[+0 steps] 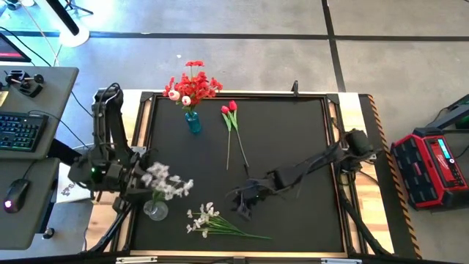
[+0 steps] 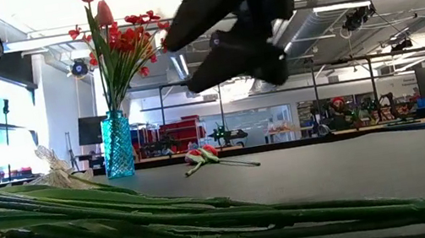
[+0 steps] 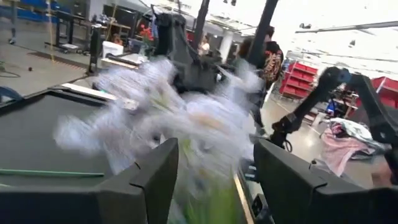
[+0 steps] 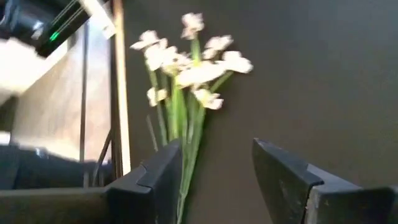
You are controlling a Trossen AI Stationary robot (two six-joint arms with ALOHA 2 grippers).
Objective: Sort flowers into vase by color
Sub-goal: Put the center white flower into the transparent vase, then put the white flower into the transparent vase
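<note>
The white spray lies with its blossoms [image 1: 204, 218] toward the clear vase. My right gripper should therefore pick it up by the stems [image 1: 240, 234] and pass it to my left gripper.
A blue vase [image 1: 193, 122] at the mat's far side holds red flowers [image 1: 192, 83]. Two red tulips [image 1: 231, 109] lie flat on the black mat beside it. A clear vase [image 1: 155, 211] at the near left holds a white spray [image 1: 168, 182]. My left gripper [image 1: 138, 181] is open beside those blossoms, which show blurred between its fingers [image 3: 211, 155]. A second white spray [image 1: 205, 218] lies on the mat, stems toward the right. My right gripper [image 4: 214, 168] is open above those stems [image 4: 180, 134] without touching them.
A raised frame [image 1: 333, 125] borders the mat. A side desk at the left carries a keyboard [image 1: 20, 130] and a mouse [image 1: 15, 196]. A red case [image 1: 432, 165] sits on the floor at the right. The mat's right part is bare.
</note>
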